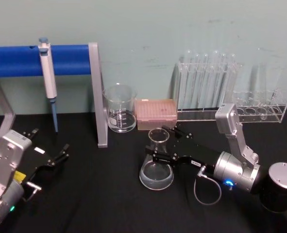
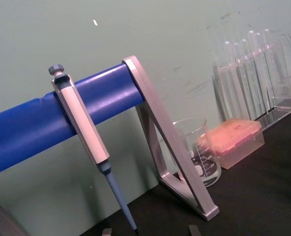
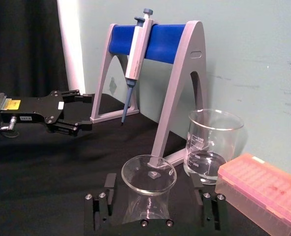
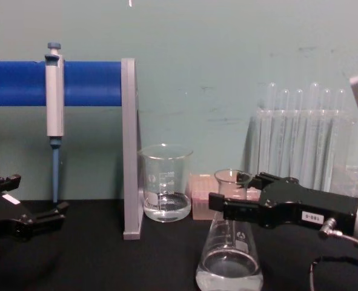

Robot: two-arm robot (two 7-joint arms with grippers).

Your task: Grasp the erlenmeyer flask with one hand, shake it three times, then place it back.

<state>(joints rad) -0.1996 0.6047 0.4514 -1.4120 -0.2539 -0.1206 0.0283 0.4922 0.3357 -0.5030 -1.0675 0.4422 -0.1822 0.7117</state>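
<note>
The clear liquid (image 4: 229, 274) is shallow and sits far below the flask's narrow neck (image 4: 231, 190), so it will stay down in the wide base when I shake the flask.
The erlenmeyer flask (image 1: 157, 170) stands upright on the black table, with a little clear liquid in its wide base. My right gripper (image 1: 166, 144) reaches in from the right and is open, one flat finger on each side of the flask's neck and a gap on both sides. The right wrist view shows the flask's rim (image 3: 148, 172) between the two spread fingers (image 3: 109, 189). From the chest view the flask (image 4: 229, 260) stands behind the nearer finger of the right gripper (image 4: 233, 193). My left gripper (image 1: 51, 141) rests open at the left, far from the flask.
A glass beaker (image 1: 119, 114) and a pink tip box (image 1: 155, 114) stand just behind the flask. A pipette (image 1: 47, 73) hangs on the blue bar of a grey stand (image 1: 97, 97) at the left. Test tube racks (image 1: 209, 87) line the back right.
</note>
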